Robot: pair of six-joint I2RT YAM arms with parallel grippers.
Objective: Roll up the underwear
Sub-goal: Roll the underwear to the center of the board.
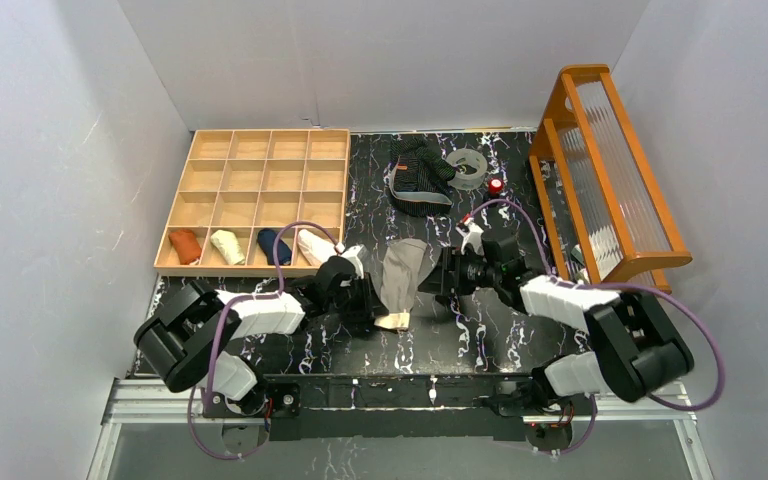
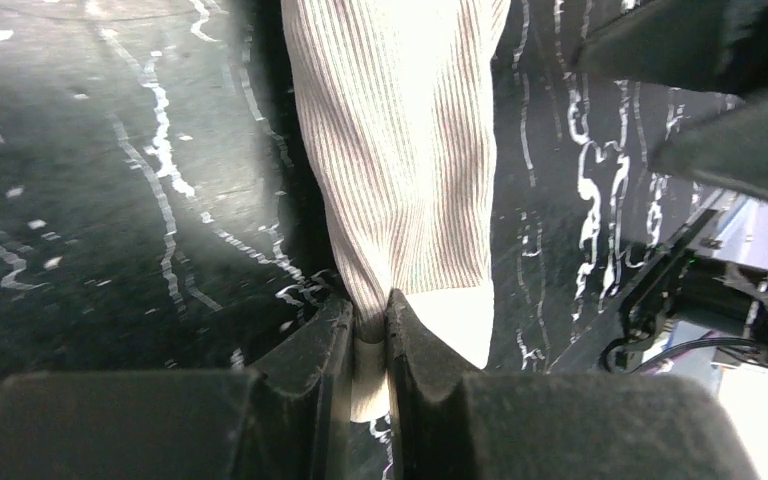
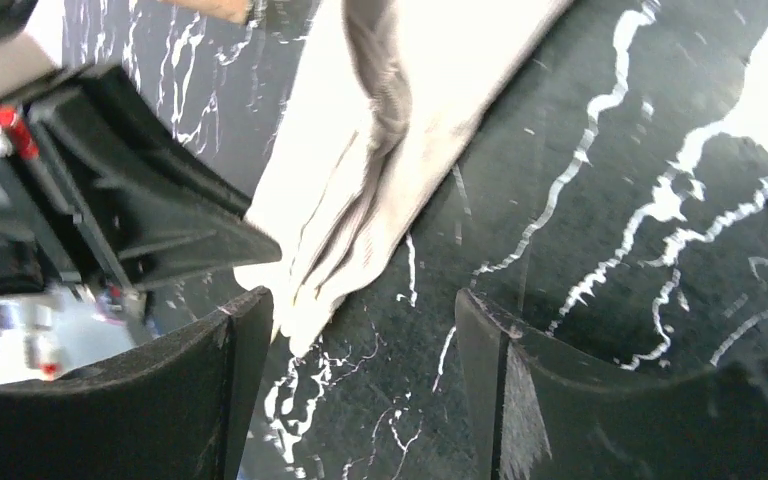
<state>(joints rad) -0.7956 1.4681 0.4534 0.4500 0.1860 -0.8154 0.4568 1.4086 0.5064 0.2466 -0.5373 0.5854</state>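
Note:
I can see that the far end of the beige-grey underwear lies flat and loose, so the whole piece will slide along when I pull its near end.
The beige-grey underwear lies folded into a long strip on the black marbled table, between my two grippers. My left gripper is shut on its near end; in the left wrist view the ribbed cloth runs away from the pinching fingers. My right gripper is open and empty just right of the strip; in the right wrist view the cloth's edge lies beside the left finger. The black striped underwear lies crumpled at the back of the table.
A wooden compartment tray at back left holds several rolled garments in its front row. A clear tape ring and a small red-topped object sit near the striped garment. A wooden rack stands at the right.

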